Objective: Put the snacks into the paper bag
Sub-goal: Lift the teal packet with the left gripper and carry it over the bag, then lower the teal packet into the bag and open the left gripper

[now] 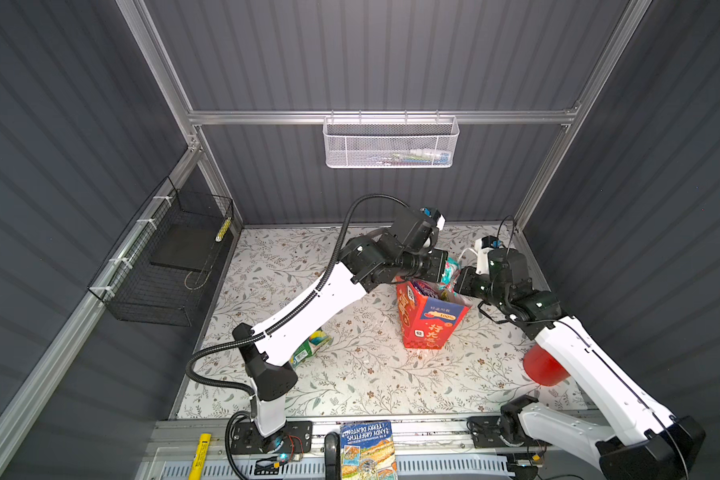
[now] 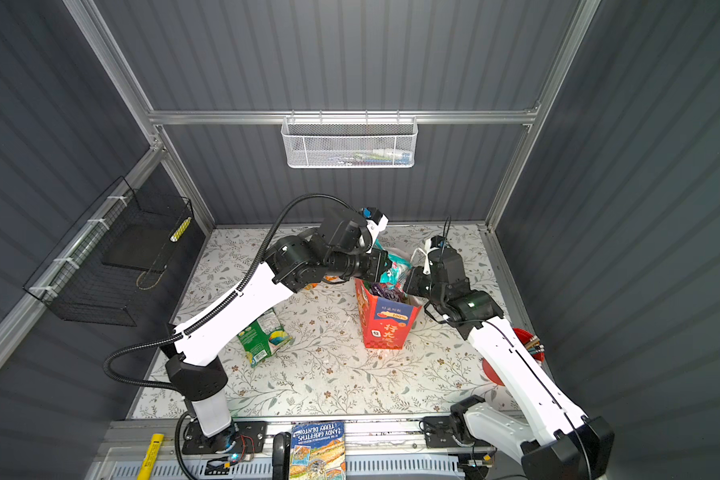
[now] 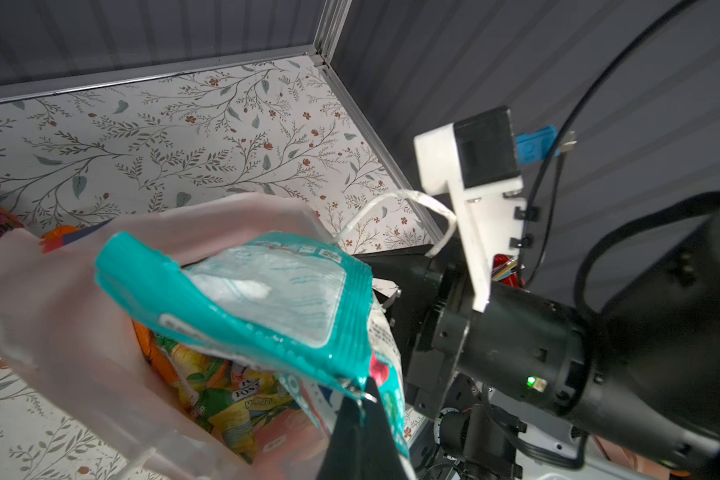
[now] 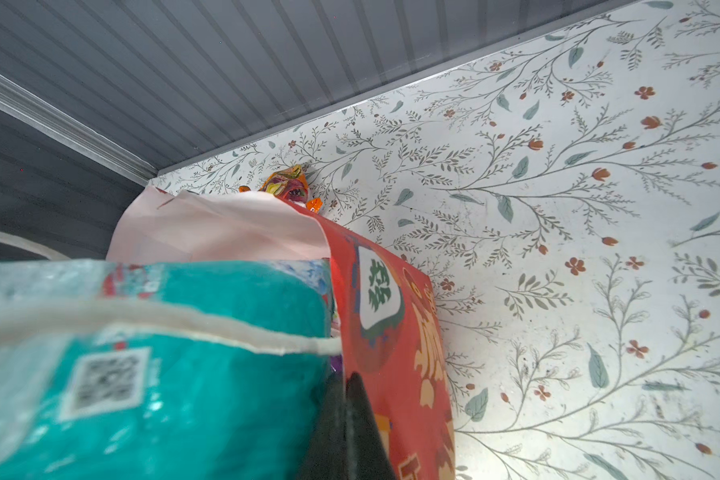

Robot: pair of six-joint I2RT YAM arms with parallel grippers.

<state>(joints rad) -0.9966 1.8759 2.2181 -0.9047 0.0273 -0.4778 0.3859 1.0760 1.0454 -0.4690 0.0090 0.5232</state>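
The teal packet (image 2: 397,269) hangs over the paper bag's wide opening, so my left gripper should keep lowering the packet and let it go onto the snacks inside (image 2: 388,293).
The red paper bag (image 1: 426,328) (image 2: 385,328) stands upright in the middle right of the table, with several snacks inside, among them a yellow-green packet (image 3: 229,395). My left gripper (image 3: 360,395) (image 1: 447,266) is shut on a corner of a teal packet (image 3: 246,299) (image 4: 175,374) that hangs over the bag's open mouth. On the bag's right side, my right gripper (image 4: 345,380) (image 1: 460,286) is shut on the bag's rim (image 4: 391,332). A green-yellow packet (image 1: 310,347) (image 2: 266,336) lies on the table by the left arm. An orange multicolour packet (image 4: 287,185) lies behind the bag.
A red cup (image 1: 543,365) stands at the right edge, partly under the right arm. A blue book (image 1: 366,451) and a yellow stick (image 1: 200,455) lie on the front rail. A white mesh basket (image 1: 391,143) hangs on the back wall, a black wire basket (image 1: 171,257) on the left wall.
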